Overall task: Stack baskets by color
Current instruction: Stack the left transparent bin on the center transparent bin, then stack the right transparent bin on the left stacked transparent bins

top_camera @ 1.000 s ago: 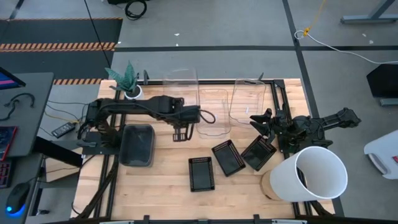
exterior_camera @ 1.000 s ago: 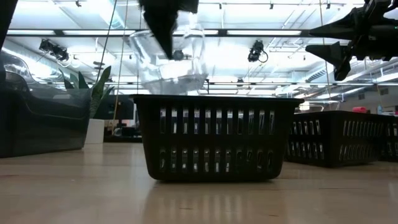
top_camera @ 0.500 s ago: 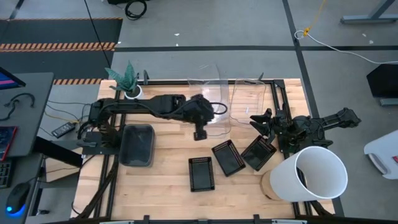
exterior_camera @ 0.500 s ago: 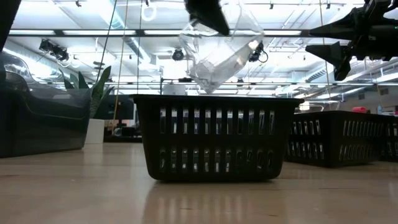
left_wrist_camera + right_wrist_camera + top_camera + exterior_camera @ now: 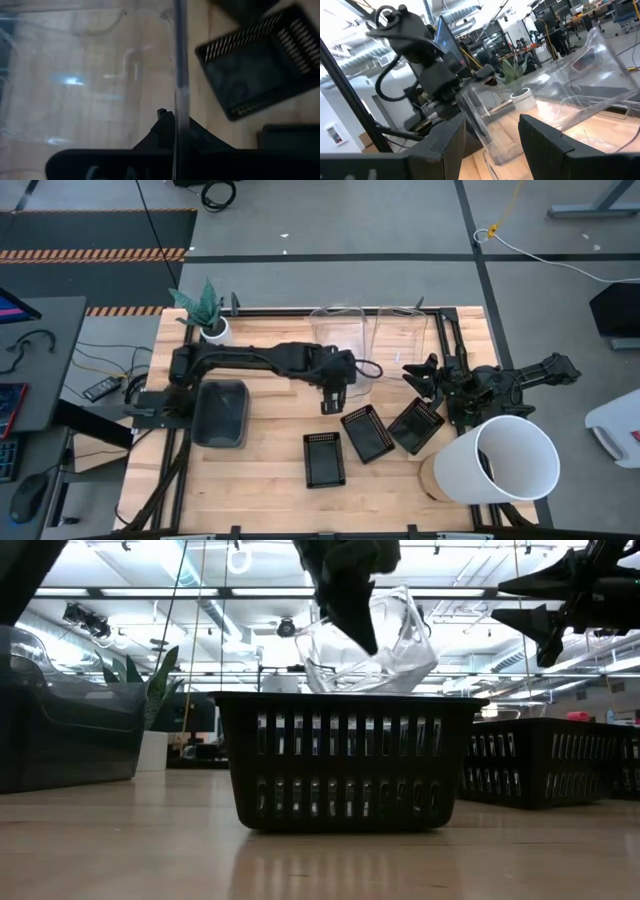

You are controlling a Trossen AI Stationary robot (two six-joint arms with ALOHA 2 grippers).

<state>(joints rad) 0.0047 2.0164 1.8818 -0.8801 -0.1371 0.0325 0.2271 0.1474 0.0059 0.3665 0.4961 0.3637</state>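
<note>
The tilted clear bin (image 5: 340, 330) is hanging over the center clear bin, free of the black baskets. My left gripper should keep lowering the bin until its bottom rests flat, and then let go.
My left gripper (image 5: 333, 393) is shut on a clear bin (image 5: 341, 345) at mid-table, toward the far edge; in the low view this bin (image 5: 372, 640) hangs tilted behind a black mesh basket (image 5: 345, 760). Another clear bin (image 5: 402, 340) stands to its right. A smoky grey tray (image 5: 222, 412) rests flat on the table at the left. Three black mesh baskets (image 5: 323, 458), (image 5: 367, 432), (image 5: 415, 425) sit on their bottoms nearer the front. At the right, my right gripper (image 5: 420, 375) waits open, holding nothing. My left gripper pinches the clear bin's side wall near its rim (image 5: 179, 87), one finger inside the bin and one outside. The fingers slant down, coming from the table's left. The bin is tilted; the black basket hides its lower part in the low view.
A big white bucket (image 5: 505, 460) stands upright at the front right. A small white plant pot (image 5: 212, 328) stands at the far left corner. Bare wood lies between the grey tray and the black baskets.
My left gripper has carried the clear bin toward the table's right edge and a little down, tipping further downward. The bin stays in its hold and is more tilted than before.
</note>
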